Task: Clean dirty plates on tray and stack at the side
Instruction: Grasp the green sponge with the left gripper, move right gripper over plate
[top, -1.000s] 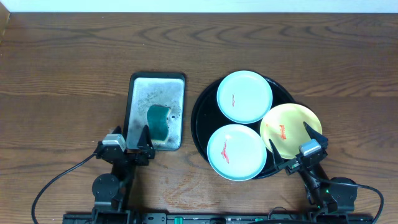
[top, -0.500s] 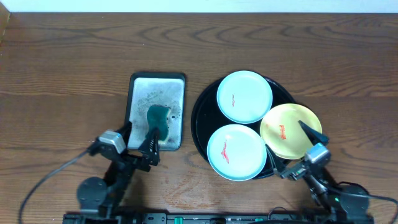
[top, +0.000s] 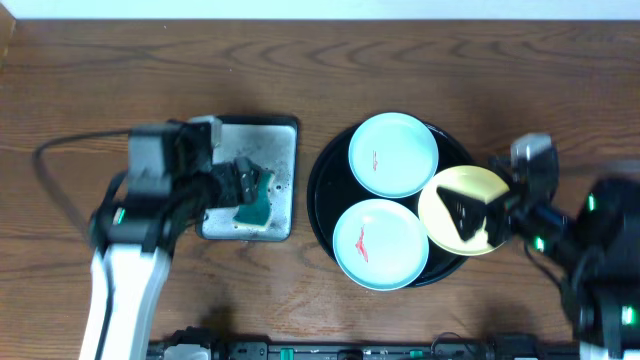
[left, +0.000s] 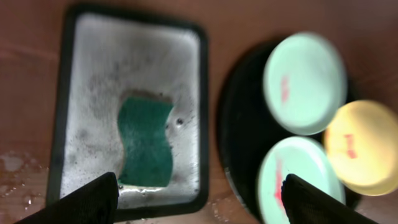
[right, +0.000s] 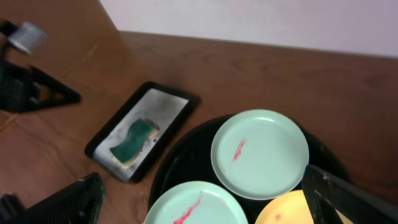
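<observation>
The back mint-blue plate (top: 393, 155) is loose on the black tray. Next, my right gripper pinches its rim (top: 435, 143) before my left gripper wipes off the red smear with the sponge.
Three plates lie on the round black tray (top: 322, 182): a mint-blue plate (top: 393, 153) at the back, a second mint-blue plate (top: 380, 244) at the front, and a yellow plate (top: 455, 192) on the tray's right rim. Each carries a red smear. My right gripper (top: 472, 218) hovers open above the yellow plate, touching nothing. In the right wrist view its fingers frame the back mint-blue plate (right: 260, 154), with the front one (right: 196, 205) and the yellow plate (right: 283, 211) at the bottom edge. My left gripper (top: 232, 178) hangs open and empty over the metal tray, left of the plates.
A rectangular wet metal tray (top: 222, 150) holding a teal sponge (top: 258, 205) lies left of the black tray; the left wrist view shows the sponge (left: 145, 140) from above. Water drops (left: 15, 180) sit on the wood by the tray. A black cable (top: 60, 190) loops at far left.
Both arms have lifted from the table's front edge. The left one swung up over the metal tray, the right one over the yellow plate. Both grippers stayed open.
</observation>
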